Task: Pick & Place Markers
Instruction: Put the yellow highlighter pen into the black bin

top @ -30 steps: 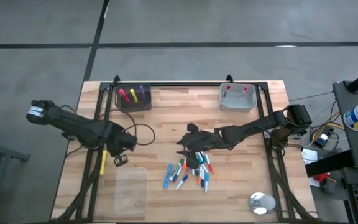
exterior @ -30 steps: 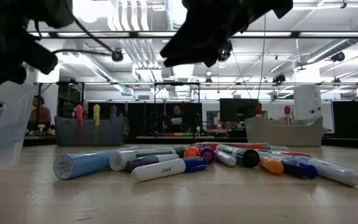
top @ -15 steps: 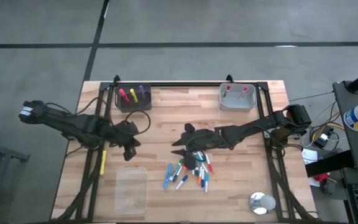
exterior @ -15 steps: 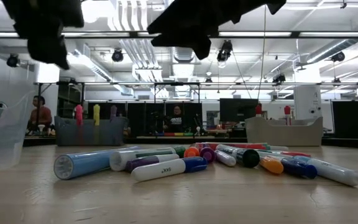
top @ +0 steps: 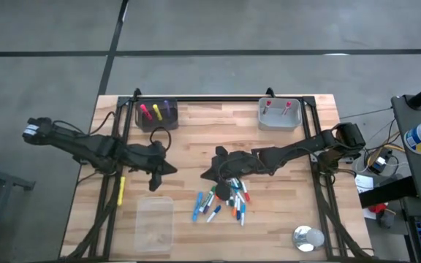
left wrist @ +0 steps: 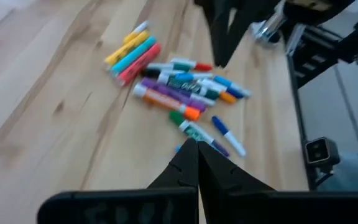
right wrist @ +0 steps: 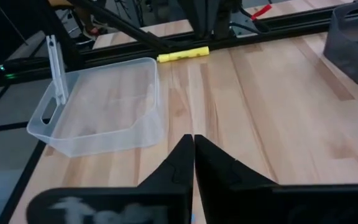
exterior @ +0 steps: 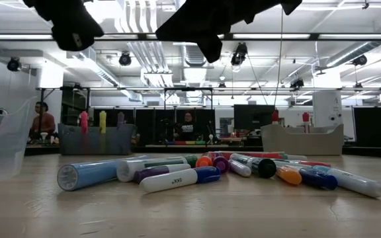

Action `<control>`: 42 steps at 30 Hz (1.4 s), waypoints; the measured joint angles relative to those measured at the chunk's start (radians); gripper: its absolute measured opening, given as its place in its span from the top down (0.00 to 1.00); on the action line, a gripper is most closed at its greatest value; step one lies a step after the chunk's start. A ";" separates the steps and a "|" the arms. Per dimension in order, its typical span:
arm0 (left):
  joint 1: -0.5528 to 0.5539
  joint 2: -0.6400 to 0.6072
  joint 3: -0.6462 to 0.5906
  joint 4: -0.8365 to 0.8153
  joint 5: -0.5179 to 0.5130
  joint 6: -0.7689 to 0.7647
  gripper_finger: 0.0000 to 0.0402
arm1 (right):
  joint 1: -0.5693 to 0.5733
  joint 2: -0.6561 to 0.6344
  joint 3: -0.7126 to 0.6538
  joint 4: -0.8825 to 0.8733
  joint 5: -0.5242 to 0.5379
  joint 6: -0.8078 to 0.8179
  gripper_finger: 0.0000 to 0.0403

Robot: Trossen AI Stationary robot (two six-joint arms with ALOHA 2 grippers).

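Observation:
The heap of markers (top: 237,204) has my right gripper hovering above it. My left gripper should move away and go for the yellow marker (top: 121,191), which lies by itself next to the rail.
The markers (top: 221,201) lie in a loose heap of mixed colours on the wooden table, right of centre; the left wrist view shows this heap of markers (left wrist: 179,81) too. One yellow marker (top: 121,190) lies apart by the left rail. My left gripper (top: 170,169) hangs shut and empty above the table, left of the heap. Close to its right, my right gripper (top: 205,175) hovers over the heap's far-left edge. Its fingers (right wrist: 193,143) are shut with nothing between them.
A clear plastic bin (top: 154,223) sits near the front left. A dark bin (top: 157,115) at the far left holds pink, yellow and purple markers. A grey bin (top: 279,115) at the far right holds red ones. A silver round object (top: 308,237) lies front right.
My left gripper has risen from just over the clear bin's far edge and gone toward the table's right. It has tipped up from pointing steeply down to a shallow downward slant, and has stayed shut.

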 joint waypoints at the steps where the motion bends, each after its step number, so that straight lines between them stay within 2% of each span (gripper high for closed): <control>1: -0.004 0.000 0.000 0.016 0.000 0.004 1.00 | 0.000 0.000 0.000 0.003 0.000 0.001 0.98; 11: -0.046 -0.005 -0.125 0.375 0.002 0.086 1.00 | -0.002 0.000 0.000 0.009 -0.016 -0.008 0.98; 18: -0.069 -0.045 -0.173 0.628 0.126 0.095 1.00 | -0.004 0.000 0.000 0.063 -0.058 -0.020 0.98; 23: -0.079 -0.084 -0.183 0.654 0.201 0.096 1.00 | -0.004 0.000 0.000 0.084 -0.057 -0.018 0.98; 29: -0.114 -0.108 -0.204 0.654 0.219 0.096 1.00 | -0.004 0.013 0.000 0.089 -0.055 -0.016 0.98; 32: -0.136 -0.114 -0.204 0.575 0.223 0.136 1.00 | -0.004 0.040 0.003 0.085 -0.055 -0.016 0.98; 34: -0.142 -0.118 -0.190 0.436 0.251 0.127 1.00 | -0.004 0.062 0.008 0.086 -0.055 -0.015 0.98; 40: -0.148 -0.115 -0.085 -0.073 0.271 -0.135 1.00 | -0.003 0.124 0.015 0.084 -0.073 -0.021 0.98; 42: -0.164 -0.114 -0.069 -0.149 0.278 -0.193 1.00 | -0.004 0.132 0.020 0.083 -0.073 -0.030 0.98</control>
